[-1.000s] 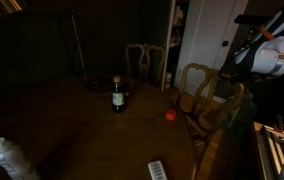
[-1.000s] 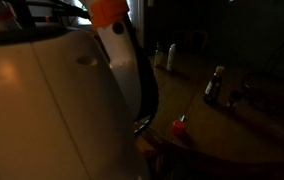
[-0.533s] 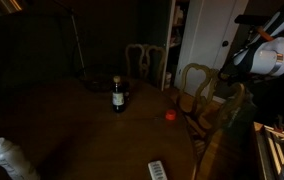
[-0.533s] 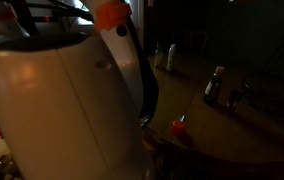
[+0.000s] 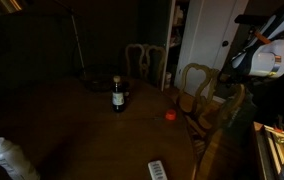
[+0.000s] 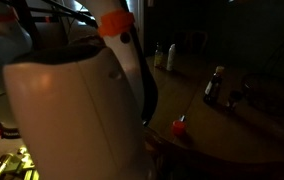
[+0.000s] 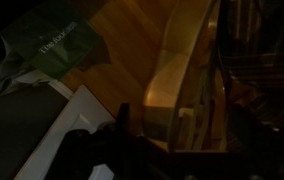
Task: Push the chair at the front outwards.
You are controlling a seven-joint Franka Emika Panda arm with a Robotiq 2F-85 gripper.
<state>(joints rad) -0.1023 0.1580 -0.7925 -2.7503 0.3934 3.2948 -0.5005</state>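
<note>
The robot's gripper is hanging over the chair's top rail (image 7: 166,98), so it should come back in over the plaid seat (image 7: 266,68), on the table's side, before it pushes the chair outwards.
The chair (image 5: 229,112), light tan with a curved arched back, stands at the table's near right corner. In the wrist view its top rail (image 7: 182,70) runs up the middle of the picture over the wooden floor. My gripper (image 7: 177,128) hangs right at that rail, open. One dark finger (image 7: 123,128) shows left of the rail, and the other is lost in shadow. In an exterior view the gripper (image 5: 238,68) sits just above the chair's back at the end of the white arm (image 5: 272,60).
A dark bottle (image 5: 118,96) and a small red object (image 5: 170,115) stand on the round table (image 5: 72,130). A second arched chair (image 5: 196,84) stands behind. On the floor lie a green bag (image 7: 52,45) and a white panel (image 7: 67,135).
The white arm has shifted slightly to the left, toward the table, and its body fills a little less of the other exterior view. The chair has not visibly moved.
</note>
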